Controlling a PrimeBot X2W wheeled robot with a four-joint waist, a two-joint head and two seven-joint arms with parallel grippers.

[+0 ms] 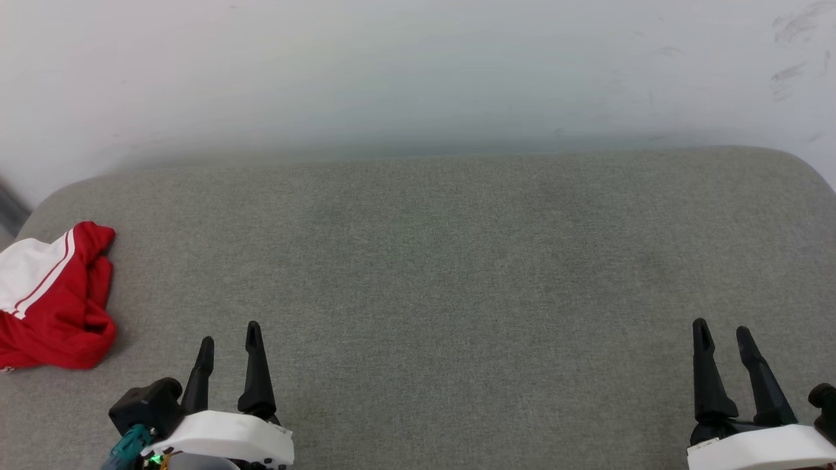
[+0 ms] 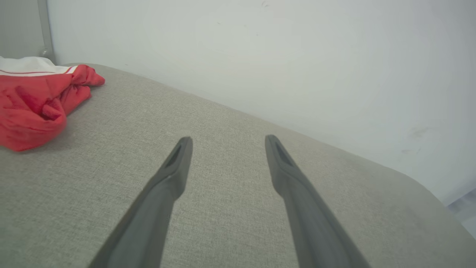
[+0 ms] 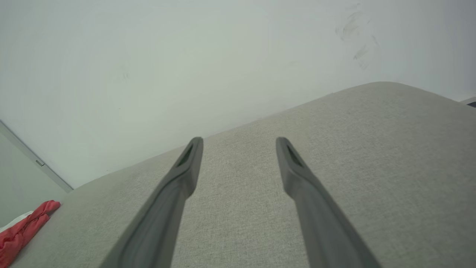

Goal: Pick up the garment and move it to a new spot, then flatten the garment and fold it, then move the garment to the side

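My gripper will make another white striped end come out when it carries the garment, because the garment's red (image 1: 56,301) folds (image 1: 81,325) are bunched up under the white sleeve.
The garment (image 1: 59,307) is a red shirt with a white sleeve and thin red stripes, lying crumpled at the far left edge of the grey cushioned surface (image 1: 431,261). The same garment (image 2: 35,100) fills the upper left corner of the left wrist view, and a strip of the garment (image 3: 20,230) peeks in at the lower left of the right wrist view. My left gripper (image 1: 228,336) hovers open to the right of the pile, apart from it, with nothing between its fingers. At the lower right my right gripper (image 1: 723,331) stands open and empty.
A pale wall (image 1: 418,72) rises directly behind the surface, with dark scuff marks (image 1: 793,39) at the upper right. The surface has rounded far corners, and its left edge runs just beyond the garment.
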